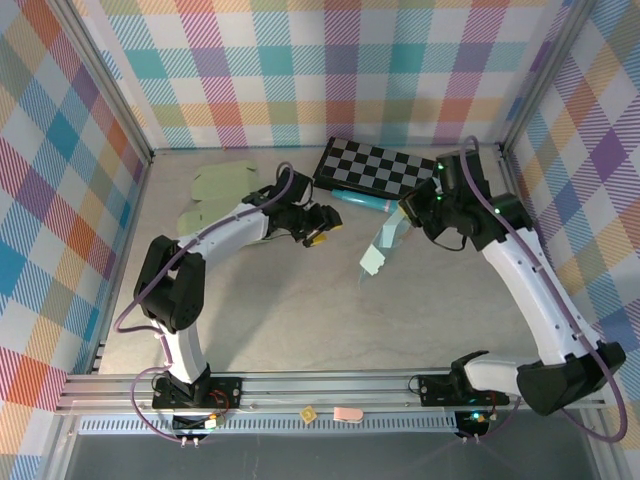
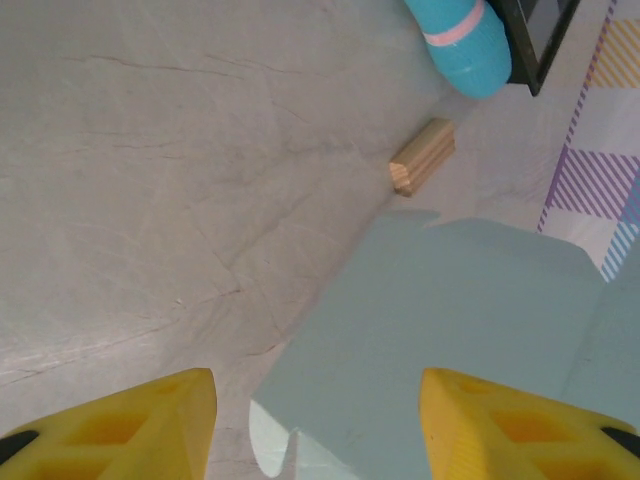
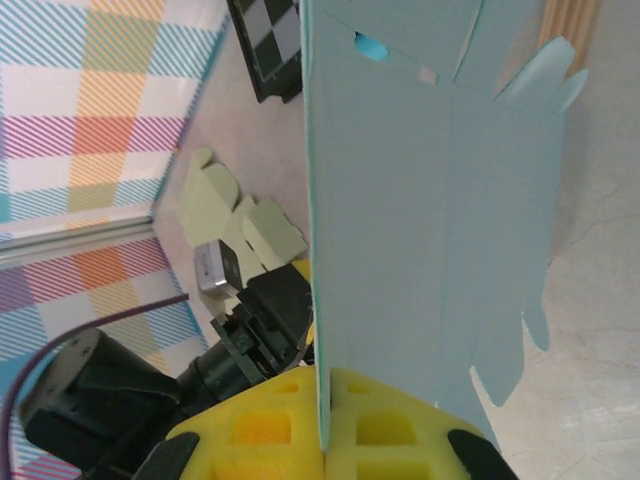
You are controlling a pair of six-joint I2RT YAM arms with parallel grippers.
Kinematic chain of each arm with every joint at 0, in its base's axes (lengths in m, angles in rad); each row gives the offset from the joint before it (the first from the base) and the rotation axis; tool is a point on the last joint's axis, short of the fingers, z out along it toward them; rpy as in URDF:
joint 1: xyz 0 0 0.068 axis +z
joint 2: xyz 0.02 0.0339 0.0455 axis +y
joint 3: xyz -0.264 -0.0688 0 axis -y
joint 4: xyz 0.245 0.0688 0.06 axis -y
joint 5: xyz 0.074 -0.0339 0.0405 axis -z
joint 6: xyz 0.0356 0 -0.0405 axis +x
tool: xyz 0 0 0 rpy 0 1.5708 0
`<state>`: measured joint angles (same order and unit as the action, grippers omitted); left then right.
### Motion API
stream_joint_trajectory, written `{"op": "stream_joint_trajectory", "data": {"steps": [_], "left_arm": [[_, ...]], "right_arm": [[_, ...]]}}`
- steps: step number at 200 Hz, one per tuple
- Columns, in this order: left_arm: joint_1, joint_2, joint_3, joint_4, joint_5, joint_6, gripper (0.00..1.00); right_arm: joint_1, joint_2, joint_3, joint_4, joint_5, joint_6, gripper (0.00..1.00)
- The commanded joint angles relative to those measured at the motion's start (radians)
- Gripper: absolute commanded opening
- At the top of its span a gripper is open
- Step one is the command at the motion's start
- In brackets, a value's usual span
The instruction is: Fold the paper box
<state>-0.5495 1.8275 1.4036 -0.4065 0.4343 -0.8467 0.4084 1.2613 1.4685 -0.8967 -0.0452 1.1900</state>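
The paper box is hanging on edge [image 1: 379, 247], away from my open left gripper. My right gripper needs to move it toward my left gripper and hold it there until my left gripper has closed on its edge.
The paper box is a flat pale blue cut-out sheet [image 1: 383, 243], held on edge above the table's middle. My right gripper [image 1: 410, 214] is shut on its upper end. In the right wrist view the yellow fingers [image 3: 280, 430] pinch the sheet's edge at my right gripper [image 3: 326, 420], and the sheet [image 3: 430, 200] runs away from them with its tabs to the right. My left gripper [image 1: 320, 229] hangs just left of the sheet. In the left wrist view my left gripper [image 2: 318, 420] stands open, and the blue sheet [image 2: 450, 310] lies beyond the gap between its yellow fingers.
Pale green flat cut-outs [image 1: 225, 186] lie at the back left. A black-and-white checkerboard [image 1: 385, 166] lies at the back, with a turquoise cylinder [image 1: 360, 201] in front of it. A small wooden block [image 2: 422, 156] rests on the table near the cylinder [image 2: 462, 40].
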Motion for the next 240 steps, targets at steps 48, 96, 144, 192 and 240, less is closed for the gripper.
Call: {"op": "stream_joint_trajectory", "data": {"steps": [48,96,144,192,240], "left_arm": [[0.000,-0.051,-0.098,-0.005,0.014,0.024,0.55],[-0.009,-0.105,-0.209,0.025,0.059,-0.002,0.55],[0.061,-0.294,-0.271,-0.191,-0.116,0.071,0.59],[0.046,-0.472,-0.230,-0.293,-0.183,0.215,0.67],[-0.166,-0.551,-0.217,-0.250,-0.417,0.355,0.78]], "right_arm": [[0.269,0.096,0.292,-0.514,0.401,0.306,0.00],[0.369,0.366,0.624,-0.867,0.412,0.484,0.00],[0.320,0.525,0.606,-0.580,0.386,0.428,0.00],[0.281,0.486,0.255,-0.006,0.327,0.352,0.00],[0.247,0.527,0.245,-0.014,0.264,0.387,0.00]]}}
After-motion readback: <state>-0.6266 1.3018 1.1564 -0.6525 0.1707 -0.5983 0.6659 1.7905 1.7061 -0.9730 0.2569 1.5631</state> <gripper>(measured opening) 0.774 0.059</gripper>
